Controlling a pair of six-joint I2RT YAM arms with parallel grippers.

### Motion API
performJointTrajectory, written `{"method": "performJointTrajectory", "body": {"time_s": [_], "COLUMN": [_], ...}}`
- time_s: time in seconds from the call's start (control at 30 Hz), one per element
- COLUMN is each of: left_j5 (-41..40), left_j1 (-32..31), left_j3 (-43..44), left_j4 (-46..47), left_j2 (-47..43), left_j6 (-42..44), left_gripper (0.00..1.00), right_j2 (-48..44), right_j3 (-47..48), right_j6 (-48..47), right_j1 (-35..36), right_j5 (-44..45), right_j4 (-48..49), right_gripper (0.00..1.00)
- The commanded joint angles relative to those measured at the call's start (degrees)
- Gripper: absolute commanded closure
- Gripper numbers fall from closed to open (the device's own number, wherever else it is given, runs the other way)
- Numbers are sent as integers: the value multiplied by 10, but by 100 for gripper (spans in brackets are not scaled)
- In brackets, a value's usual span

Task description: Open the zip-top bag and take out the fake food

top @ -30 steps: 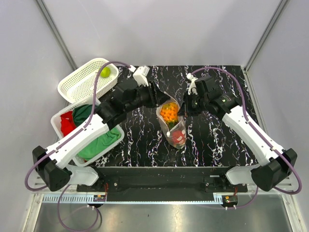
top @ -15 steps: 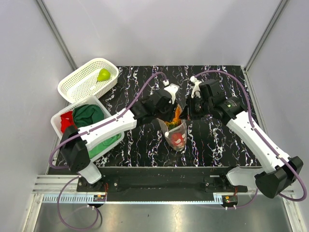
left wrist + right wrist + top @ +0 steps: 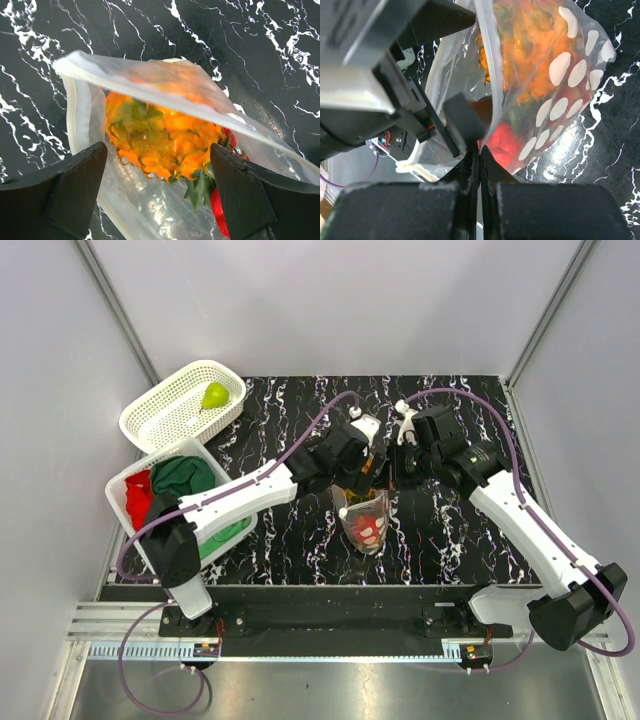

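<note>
I should back my left gripper out and reach in for the red fruit point(image 3: 218, 212) first, because the bag's rim point(image 3: 170, 101) hangs across the orange bumpy fake food.
The zip-top bag point(image 3: 365, 523), clear with white polka dots point(image 3: 560, 67), hangs upright over the black marble table, its mouth open. My right gripper point(image 3: 479, 156) is shut on the bag's rim and holds it up; from above it is at the bag's right point(image 3: 400, 476). My left gripper point(image 3: 157, 192) is open at the mouth, with one finger point(image 3: 60, 195) on each side of the orange bumpy fake food point(image 3: 165, 135). A red fruit point(image 3: 218, 212) lies below it in the bag. A yellow-green pear point(image 3: 215, 395) lies in the white basket point(image 3: 160, 420).
A white bin point(image 3: 125, 480) with green and red cloths stands at the left, near the left arm. The perforated basket is at the back left corner. Grey walls close in the table on three sides.
My left arm has come down to the bag's mouth, and its jaws have opened wide. The right gripper has kept its hold on the bag's rim.
</note>
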Motion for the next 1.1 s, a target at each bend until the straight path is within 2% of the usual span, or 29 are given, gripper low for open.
{"method": "performJointTrajectory", "body": {"time_s": [0.0,0.03,0.2,0.3,0.4,0.6,1.03,1.07], "left_j5": [28,30,30,29,24,30,71,81], "left_j1": [-2,-2,-1,6,11,15,25,26], "left_j3": [45,47,80,99,119,132,133,132], "left_j4": [0,-1,-26,-44,-70,-65,-50,-42], "left_j2": [13,14,42,55,83,122,189,191], "left_j6": [-41,-54,-85,-110,-126,-154,-169,-163], "left_gripper": [13,16,15,8,5,1,1,4], "right_j2": [-12,-13,-15,-13,-13,-15,-33,-34], "right_j3": [0,0,2,8,13,9,-25,-28], "right_j6": [9,9,7,2,-3,-1,9,10], "right_j1": [0,1,0,1,1,0,0,0], "right_j5": [-10,-8,-11,-10,-10,2,69,72], "right_j4": [7,7,4,2,1,-4,-29,-30], "right_gripper": [100,100,100,100,100,100,100,100]}}
